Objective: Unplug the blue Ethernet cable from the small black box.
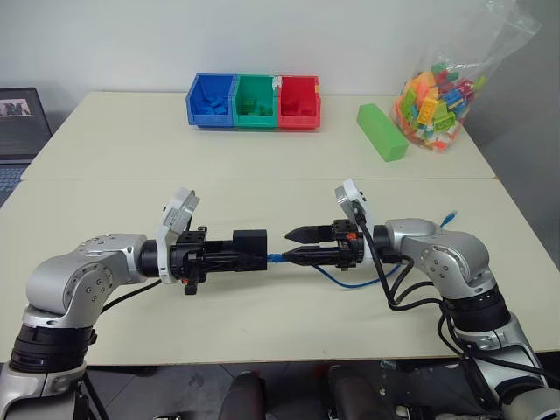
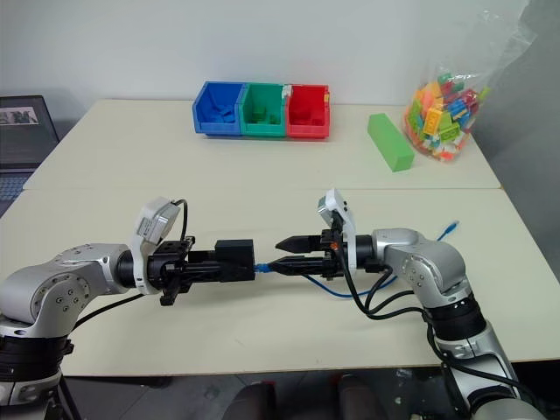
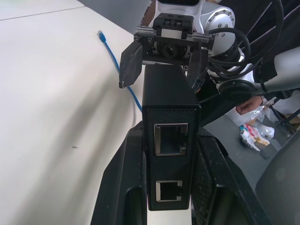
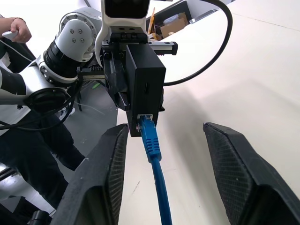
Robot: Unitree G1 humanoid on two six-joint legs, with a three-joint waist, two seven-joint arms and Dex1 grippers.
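My right gripper needs to move its fingers up to the small black box (image 4: 142, 112), because they stop short of it, before it closes on the blue Ethernet cable's plug (image 4: 150, 137).
My left gripper (image 1: 238, 250) is shut on the small black box (image 1: 249, 248), held level above the table; its fingers (image 3: 119, 187) clamp the box's (image 3: 171, 103) two sides. The blue Ethernet cable (image 4: 154, 154) is plugged into the box's (image 4: 145, 79) face towards my right gripper, its plug (image 1: 276, 257) showing just past the box. My right gripper (image 1: 304, 245) is open, one finger (image 4: 101, 178) on each side of the cable, neither touching it. The cord loops under the right wrist (image 1: 346, 282), and its free end (image 1: 449, 215) lies on the table.
Blue (image 1: 211, 98), green (image 1: 255, 100) and red (image 1: 298, 101) bins stand at the back of the table. A green block (image 1: 381, 131) and a bag of coloured bricks (image 1: 435, 96) sit at the back right. A laptop (image 1: 19, 122) is at the far left. A person's hand (image 4: 16, 30) is on my side of the table.
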